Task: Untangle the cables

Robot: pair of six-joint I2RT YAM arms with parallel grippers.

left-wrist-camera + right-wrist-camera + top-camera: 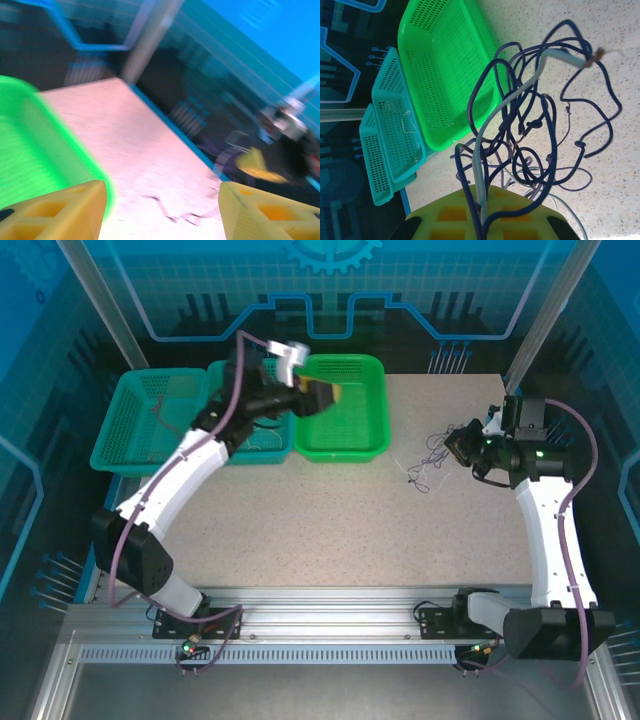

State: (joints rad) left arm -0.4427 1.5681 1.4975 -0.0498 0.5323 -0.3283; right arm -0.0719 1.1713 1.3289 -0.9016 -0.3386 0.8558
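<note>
I should keep my left gripper moving in open, since a pale wire trails loose from the tangle in my right gripper (pixel 436 449), until I close on that wire.
The cables (pixel 540 120) are a tangle of thin dark blue-purple and pale wires. My right gripper (pixel 487 212) is shut on several strands of them, and the loops hang well above the table. From above, the bundle (pixel 424 468) trails left of the right gripper (pixel 455 446) at the table's right. My left gripper (pixel 325 393) hovers over the left part of the green basket (pixel 350 430). Its yellow fingers (pixel 65 210) stand partly open with nothing between them. In the blurred left wrist view, thin strands of the cables (pixel 175 216) hang far off over the table from my right gripper.
Two teal baskets (pixel 135 425) (pixel 262 440) sit side by side left of the green basket (pixel 445 60) at the table's back left. A thin pale wire (pixel 409 121) lies in a teal basket (pixel 395 145). Speckled tabletop (pixel 330 530) spreads between the arms.
</note>
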